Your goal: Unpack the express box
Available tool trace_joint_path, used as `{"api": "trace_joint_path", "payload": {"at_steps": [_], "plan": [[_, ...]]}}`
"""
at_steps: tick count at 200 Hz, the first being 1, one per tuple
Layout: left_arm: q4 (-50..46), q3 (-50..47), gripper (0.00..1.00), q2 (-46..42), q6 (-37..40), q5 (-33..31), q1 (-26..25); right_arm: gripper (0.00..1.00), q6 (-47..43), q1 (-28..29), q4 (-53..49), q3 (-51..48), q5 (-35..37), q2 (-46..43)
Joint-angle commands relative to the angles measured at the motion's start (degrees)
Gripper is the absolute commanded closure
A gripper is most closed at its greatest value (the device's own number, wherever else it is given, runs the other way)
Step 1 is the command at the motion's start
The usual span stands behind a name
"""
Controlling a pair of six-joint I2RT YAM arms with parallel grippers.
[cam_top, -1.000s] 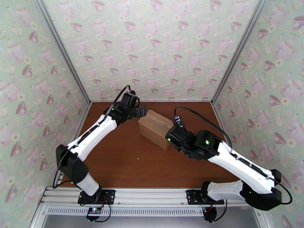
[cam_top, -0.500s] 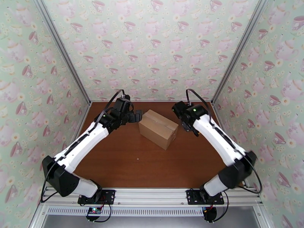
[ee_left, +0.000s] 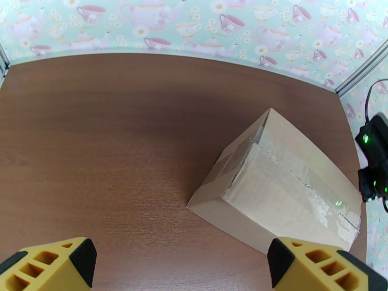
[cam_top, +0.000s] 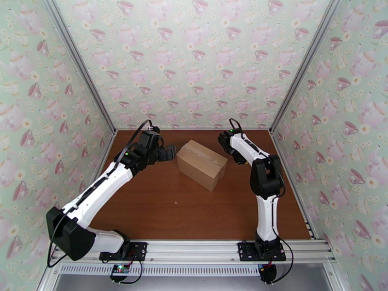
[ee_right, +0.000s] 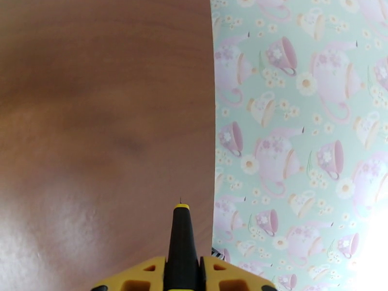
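Note:
The black tool is over open tabletop and clear of the express box, so my right gripper keeps lowering it until it touches the tabletop, then lets go.
The express box [cam_top: 202,164] is a plain brown carton lying closed on the brown table, with clear tape along its top seam [ee_left: 291,178]. My left gripper [cam_top: 167,153] hovers just left of the box, apart from it. Its yellow fingers [ee_left: 48,265] stand wide open with nothing between them. My right gripper [cam_top: 236,155] is at the box's back right, clear of it. In the right wrist view the right gripper [ee_right: 182,263] is shut on a thin black tool [ee_right: 181,234] with a yellow tip, pointing at bare table near the wall.
Teacup-patterned walls [cam_top: 194,59] close the table in on three sides, with metal posts [cam_top: 296,73] at the back corners. The right arm's folded elbow [cam_top: 265,176] stands upright to the right of the box. Bare tabletop [cam_top: 184,209] lies in front of the box.
The right arm swung from the box's near right, folded upright, and carried its gripper to the box's back right. The left gripper drew slightly left, away from the box. The box stayed put.

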Motion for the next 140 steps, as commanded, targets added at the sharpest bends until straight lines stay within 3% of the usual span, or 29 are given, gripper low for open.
{"api": "trace_joint_path", "payload": {"at_steps": [1,63,80,112,140], "plan": [[1.9,-0.6,0.00,-0.2,0.0,2.3,0.9,1.00,-2.2,-1.4,-1.5,3.8,1.5,3.0],[2.8,-2.3,0.00,-0.4,0.3,2.9,2.7,0.97,-4.7,-2.1,-2.0,8.7,0.3,9.2],[2.8,-3.1,0.00,-0.8,0.3,2.8,3.1,0.87,-5.3,-2.1,-1.3,8.7,-0.7,9.7],[2.8,-4.1,0.00,-1.7,0.2,2.6,3.5,0.80,-5.6,-2.1,-0.2,8.6,-3.4,10.2],[2.4,-4.4,0.00,-2.5,0.4,1.4,3.6,0.62,-6.6,-2.2,2.0,8.7,-8.2,8.7]]}}
